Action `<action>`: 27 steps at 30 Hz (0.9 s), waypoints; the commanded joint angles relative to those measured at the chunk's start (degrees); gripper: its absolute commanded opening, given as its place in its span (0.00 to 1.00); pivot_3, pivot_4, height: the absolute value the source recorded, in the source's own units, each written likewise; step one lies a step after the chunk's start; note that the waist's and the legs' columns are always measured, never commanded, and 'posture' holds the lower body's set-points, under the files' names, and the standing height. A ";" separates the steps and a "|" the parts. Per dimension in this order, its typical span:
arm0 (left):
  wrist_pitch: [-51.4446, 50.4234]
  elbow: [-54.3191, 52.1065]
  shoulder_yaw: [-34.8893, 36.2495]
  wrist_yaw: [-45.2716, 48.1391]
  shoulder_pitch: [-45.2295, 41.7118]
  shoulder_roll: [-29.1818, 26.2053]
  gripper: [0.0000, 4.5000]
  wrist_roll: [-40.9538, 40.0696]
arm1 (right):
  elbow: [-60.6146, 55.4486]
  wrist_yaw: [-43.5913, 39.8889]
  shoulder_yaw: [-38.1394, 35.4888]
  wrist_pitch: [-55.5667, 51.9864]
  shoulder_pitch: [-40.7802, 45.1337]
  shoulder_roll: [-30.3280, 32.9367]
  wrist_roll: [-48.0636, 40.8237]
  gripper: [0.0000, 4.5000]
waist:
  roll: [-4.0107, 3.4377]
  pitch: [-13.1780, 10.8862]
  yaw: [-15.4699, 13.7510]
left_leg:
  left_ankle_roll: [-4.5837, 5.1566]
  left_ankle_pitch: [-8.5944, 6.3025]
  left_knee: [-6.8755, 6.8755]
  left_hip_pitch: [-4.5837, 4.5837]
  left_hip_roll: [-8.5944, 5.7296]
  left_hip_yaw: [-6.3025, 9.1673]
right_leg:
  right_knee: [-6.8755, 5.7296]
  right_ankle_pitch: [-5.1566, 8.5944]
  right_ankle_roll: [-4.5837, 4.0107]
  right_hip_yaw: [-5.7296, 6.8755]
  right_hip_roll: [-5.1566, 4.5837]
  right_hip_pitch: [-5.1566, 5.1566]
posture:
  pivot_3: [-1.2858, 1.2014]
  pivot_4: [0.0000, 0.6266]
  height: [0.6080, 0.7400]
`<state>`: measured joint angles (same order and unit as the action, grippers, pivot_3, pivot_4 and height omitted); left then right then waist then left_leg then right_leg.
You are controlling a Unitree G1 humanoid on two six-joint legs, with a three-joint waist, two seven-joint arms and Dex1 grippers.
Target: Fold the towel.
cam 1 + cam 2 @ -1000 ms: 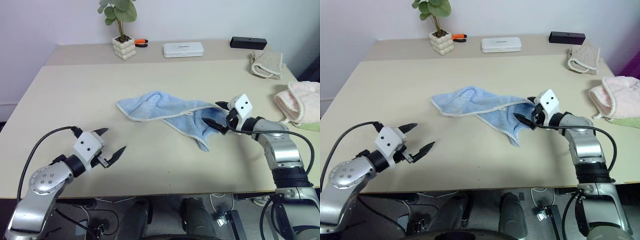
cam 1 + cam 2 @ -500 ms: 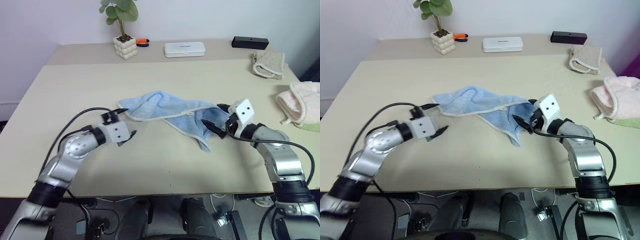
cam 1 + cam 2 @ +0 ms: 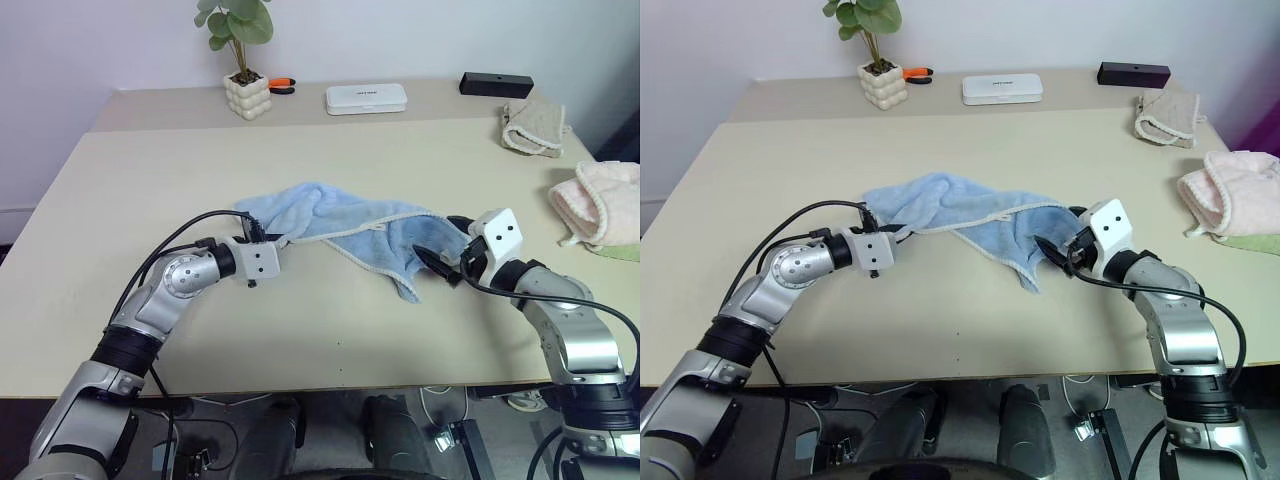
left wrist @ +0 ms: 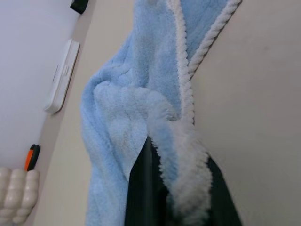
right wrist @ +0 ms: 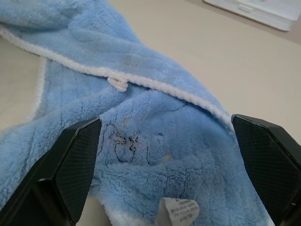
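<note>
My right gripper should pinch the towel's white edge [image 3: 436,214] at its loose far end because the towel lies crumpled [image 3: 372,238], and then both grippers should raise and stretch it.
The towel [image 3: 340,225], light blue with a whitish stitched edge, lies crumpled in the middle of the table [image 3: 150,180]. My left gripper [image 3: 268,240] is at its left corner, shut on the towel's thick white edge [image 4: 186,188]; a dark finger [image 4: 143,193] shows under the bunched cloth. At the towel's right end my right gripper [image 3: 440,240] stands open and low over the table. Its wide-spread fingers [image 5: 70,169] flank the blue cloth [image 5: 160,117], and a small white tag [image 5: 178,209] lies near them.
At the back of the table stand a potted plant [image 3: 243,60], an orange-handled tool [image 3: 283,84], a white flat box [image 3: 367,98] and a black box [image 3: 496,84]. A beige cloth [image 3: 535,128] and a pink fluffy towel [image 3: 600,205] lie at the right edge.
My left arm swung forward and to the right from the table's front left to the towel's left corner, rolled its wrist and shut on the edge. The right gripper drew back slightly, still open.
</note>
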<state>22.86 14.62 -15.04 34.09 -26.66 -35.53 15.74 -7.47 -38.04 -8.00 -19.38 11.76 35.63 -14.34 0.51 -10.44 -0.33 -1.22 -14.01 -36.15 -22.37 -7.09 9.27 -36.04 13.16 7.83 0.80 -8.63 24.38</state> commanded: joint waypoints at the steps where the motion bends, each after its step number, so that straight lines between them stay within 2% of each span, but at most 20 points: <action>1: -3.55 -4.51 5.32 -2.05 1.68 -0.62 0.00 -2.62 | 1.35 -1.23 -1.64 -1.00 4.15 3.91 0.34 1.00 | 0.00 0.00 0.09 | 0.00 0.00 0.00 0.00 0.00 0.00 | 0.00 0.00 0.00 0.00 0.00 0.00 | 0.52 0.24 1.00; 6: -7.78 -9.98 8.96 -1.45 6.47 -1.34 0.00 -5.03 | 12.93 -2.52 0.40 -4.01 12.16 5.49 1.09 1.00 | 0.00 0.00 0.15 | 0.01 0.00 0.02 0.02 0.02 -0.05 | 0.00 0.00 0.00 -0.03 0.01 0.01 | 0.52 0.24 1.00; 16: -12.35 -15.50 10.78 -1.27 10.79 -1.49 0.00 -6.09 | 32.96 -8.52 6.52 -4.00 22.76 5.87 5.38 1.00 | 0.01 0.00 -0.04 | 0.01 0.00 -0.01 0.01 0.01 -0.13 | 0.00 -0.01 -0.01 -0.06 -0.01 0.01 | 0.52 0.24 1.00; 19: -12.86 -15.89 10.79 -1.45 11.07 -1.43 0.00 -5.96 | 33.89 -9.83 7.42 -3.31 23.46 5.70 5.83 0.82 | 0.00 0.00 0.03 | 0.02 -0.01 0.00 0.01 0.01 -0.14 | 0.01 -0.01 -0.01 -0.08 -0.01 0.02 | 0.52 0.24 1.00; 26: -14.00 -16.09 11.38 -0.27 12.00 -1.31 0.00 -8.10 | 29.85 -10.15 6.20 -2.14 22.53 6.80 5.79 0.02 | -0.01 -0.01 0.15 | 0.02 -0.01 0.00 0.01 0.01 -0.14 | 0.01 -0.02 -0.01 -0.09 0.00 0.03 | 0.52 0.24 1.00; 27: -14.44 -16.27 11.69 -0.08 12.24 -1.22 0.00 -8.79 | 29.16 -9.88 5.94 -2.05 22.35 7.04 5.89 0.00 | -0.01 -0.01 0.17 | 0.02 -0.01 0.01 0.01 0.01 -0.16 | 0.01 -0.01 -0.01 -0.12 0.00 0.05 | 0.52 0.24 1.00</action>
<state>8.93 0.14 -5.57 33.63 -14.72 -36.50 9.03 24.72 -48.24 -0.34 -22.70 33.77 41.29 -8.45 0.50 -10.44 -0.15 -1.20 -14.02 -36.14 -22.36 -7.08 9.11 -36.03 13.14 7.82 0.67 -8.63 24.45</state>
